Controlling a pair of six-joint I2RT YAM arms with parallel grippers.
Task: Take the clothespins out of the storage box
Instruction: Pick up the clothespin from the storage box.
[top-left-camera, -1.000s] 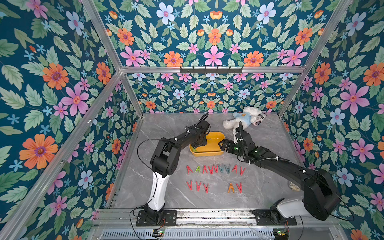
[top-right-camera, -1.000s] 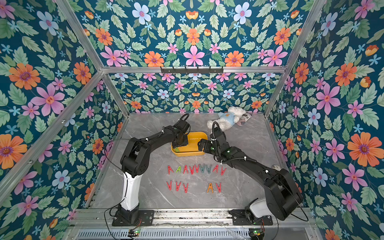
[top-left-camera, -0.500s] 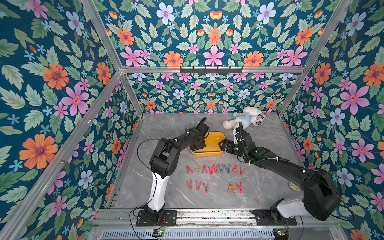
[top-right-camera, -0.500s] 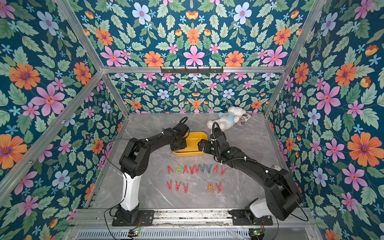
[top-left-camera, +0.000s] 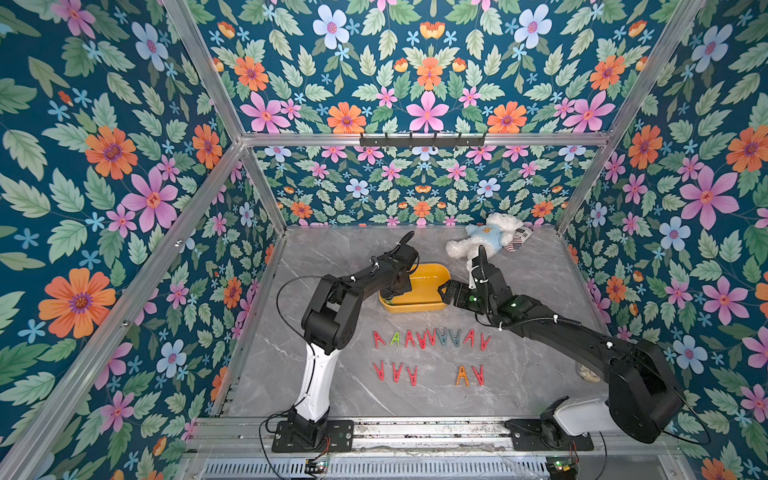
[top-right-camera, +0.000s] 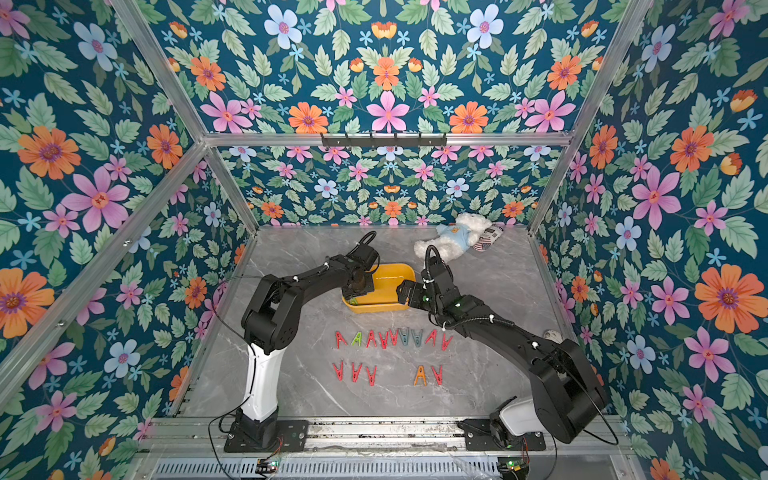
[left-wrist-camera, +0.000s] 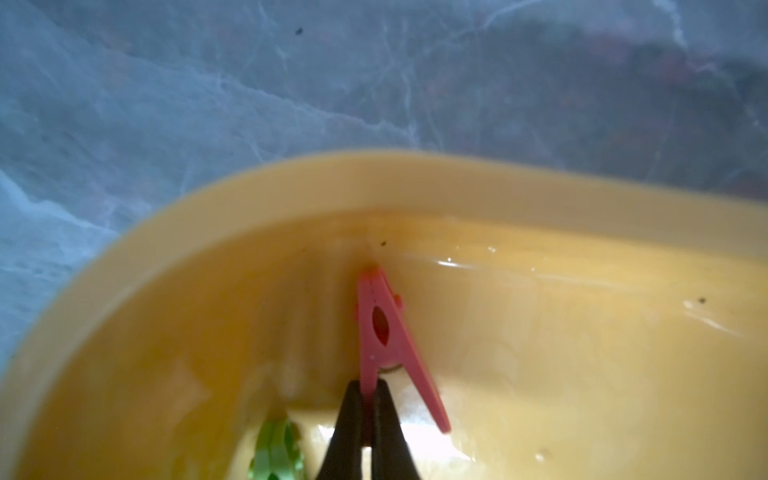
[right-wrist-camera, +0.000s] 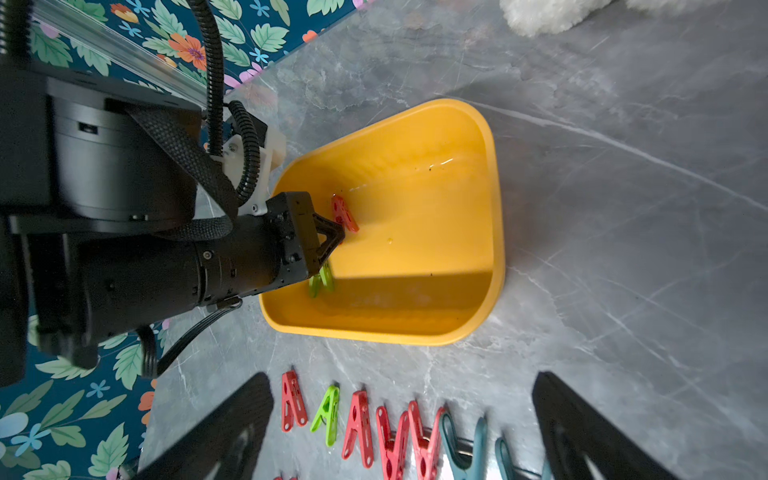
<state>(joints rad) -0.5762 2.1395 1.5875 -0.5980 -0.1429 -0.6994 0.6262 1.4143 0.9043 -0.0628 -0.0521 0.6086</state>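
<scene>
The red clothespin (left-wrist-camera: 368, 360) is held by its leg in my left gripper, and the wide gap (top-left-camera: 430, 375) beside the orange clothespin is open, so I keep carrying it there and let go.
The yellow storage box (top-left-camera: 432, 307) lies mid-table, seen in both top views. My left gripper (left-wrist-camera: 369, 386) reaches into its left end and is shut on one leg of a red clothespin (left-wrist-camera: 384, 328), whose tip is at the box wall (left-wrist-camera: 415, 174). A green clothespin (right-wrist-camera: 322, 280) lies in the box just beside the left fingers (right-wrist-camera: 330, 237). My right gripper (right-wrist-camera: 401, 378) hovers open by the box's right end (top-right-camera: 409, 305), holding nothing. Several clothespins (top-left-camera: 430, 337), mostly red, lie in two rows on the table in front of the box.
A white plush bear (top-left-camera: 486, 239) lies at the back right near the wall. A small pale object (top-left-camera: 588, 372) sits by the right wall behind the right arm. The front row of clothespins (top-right-camera: 355, 372) lies toward the table's front edge.
The left gripper's jaws have closed onto the red clothespin inside the box. Both arms have stayed almost where they were.
</scene>
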